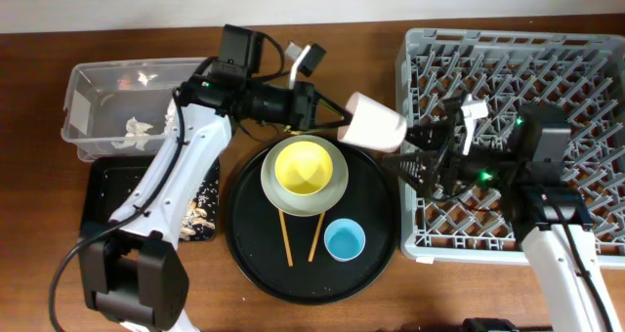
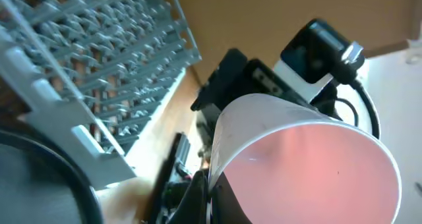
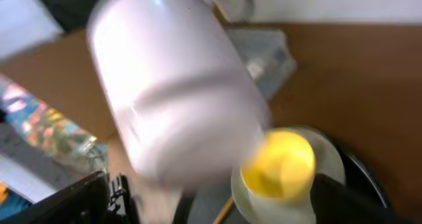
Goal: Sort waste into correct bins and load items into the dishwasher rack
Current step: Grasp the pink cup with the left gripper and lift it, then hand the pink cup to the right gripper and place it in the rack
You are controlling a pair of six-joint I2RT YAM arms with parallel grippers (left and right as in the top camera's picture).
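The pink cup's rim (image 1: 351, 120) has my left gripper on it and the rack is under my right gripper, so next my right gripper takes the cup by its base (image 1: 396, 133) before loading it.
My left gripper (image 1: 332, 112) is shut on the rim of the pink cup (image 1: 373, 123) and holds it on its side in the air, between the round tray and the dishwasher rack (image 1: 586, 78). In the left wrist view the fingers (image 2: 212, 201) pinch the cup's wall (image 2: 303, 165). My right gripper (image 1: 408, 150) is open, just right of the cup. In the right wrist view its fingers (image 3: 217, 204) are spread, with the blurred cup (image 3: 171, 92) just in front of them. The yellow bowl (image 1: 303, 168) sits on the grey-green plate (image 1: 337, 187). The light blue cup (image 1: 344, 240) stands upright on the round tray.
The round black tray (image 1: 249, 239) also holds wooden chopsticks (image 1: 285, 239). The clear tub (image 1: 93, 103) at the left holds white tissues (image 1: 137, 127). The flat black tray (image 1: 107, 190) in front of it holds food scraps (image 1: 200, 210). The rack fills the right side.
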